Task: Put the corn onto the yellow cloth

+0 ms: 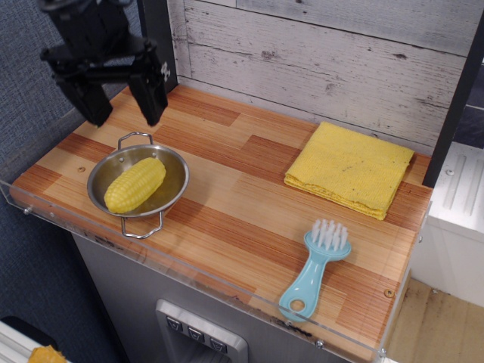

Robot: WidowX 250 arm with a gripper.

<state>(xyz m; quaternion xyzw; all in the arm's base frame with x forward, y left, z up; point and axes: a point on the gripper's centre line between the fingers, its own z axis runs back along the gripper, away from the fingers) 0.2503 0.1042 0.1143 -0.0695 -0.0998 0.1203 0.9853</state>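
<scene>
The corn rests against the steel bowl's rounded side (172, 186), so the steel bowl will turn but stay behind when I pick up the corn.
The corn (134, 184), a yellow bumpy cob, lies inside a steel bowl (175, 170) at the front left of the wooden table. The yellow cloth (351, 168) lies folded and flat at the back right. My black gripper (121, 113) hangs open and empty above the table's left side, just above and behind the bowl, its two fingers spread wide apart.
A light blue brush (314, 268) lies near the front right edge. A clear plastic rim (189, 271) runs along the table's front and left sides. A whitewashed plank wall (340, 53) stands behind the table.
</scene>
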